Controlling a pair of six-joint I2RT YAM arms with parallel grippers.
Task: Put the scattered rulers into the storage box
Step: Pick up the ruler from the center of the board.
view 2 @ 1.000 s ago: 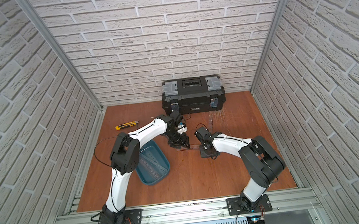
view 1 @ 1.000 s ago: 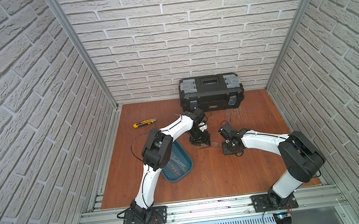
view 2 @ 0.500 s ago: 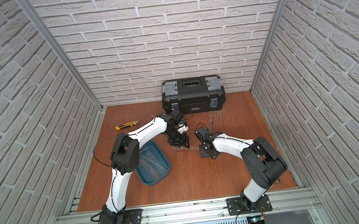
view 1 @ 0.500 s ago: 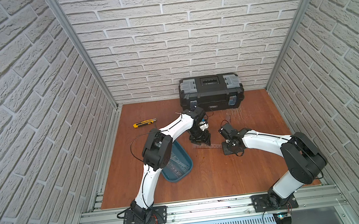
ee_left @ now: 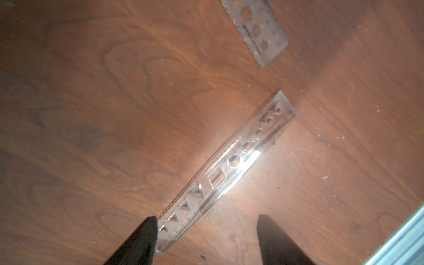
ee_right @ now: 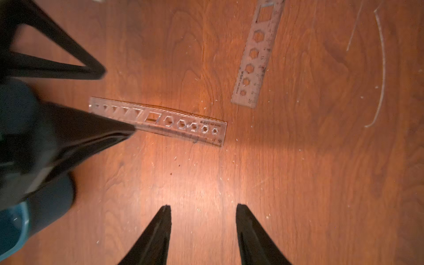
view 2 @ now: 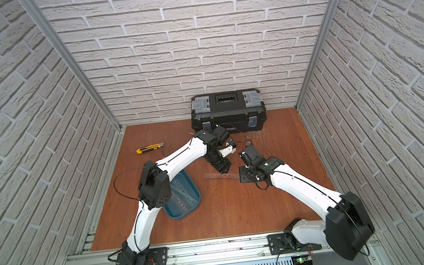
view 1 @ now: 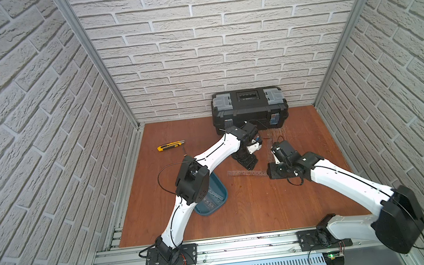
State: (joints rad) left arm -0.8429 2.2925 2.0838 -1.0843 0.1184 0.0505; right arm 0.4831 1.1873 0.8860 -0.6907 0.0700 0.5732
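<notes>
My right gripper should back off and my left gripper should take the near ruler's middle (view 1: 248,173), because my left arm is in my right gripper's way to the storage box (view 1: 212,199).
One clear ruler (view 1: 247,173) (view 2: 221,176) lies flat on the wooden floor between both arms. My left gripper (ee_left: 207,220) (view 1: 248,164) stands open above that ruler (ee_left: 227,169), with one end close to one fingertip (ee_left: 151,223). My right gripper (ee_right: 203,206) (view 1: 274,171) is open and empty, just short of the ruler's (ee_right: 160,121) other end. A second ruler (ee_right: 254,57) (view 1: 270,149) lies nearby. The storage box (view 1: 209,212) (view 2: 180,217), a teal tray, sits under the left arm and has clear rulers (view 2: 183,197) in it.
A black toolbox (view 1: 249,109) stands against the back wall. A yellow utility knife (view 1: 170,145) lies at the back left, with a small screwdriver (view 1: 184,151) beside it. Brick walls close in three sides, and a metal rail (view 1: 219,247) runs along the front.
My right gripper has gone from shut to open, with nothing left in it. The left gripper has opened a little wider. The ruler lies on the floor between them.
</notes>
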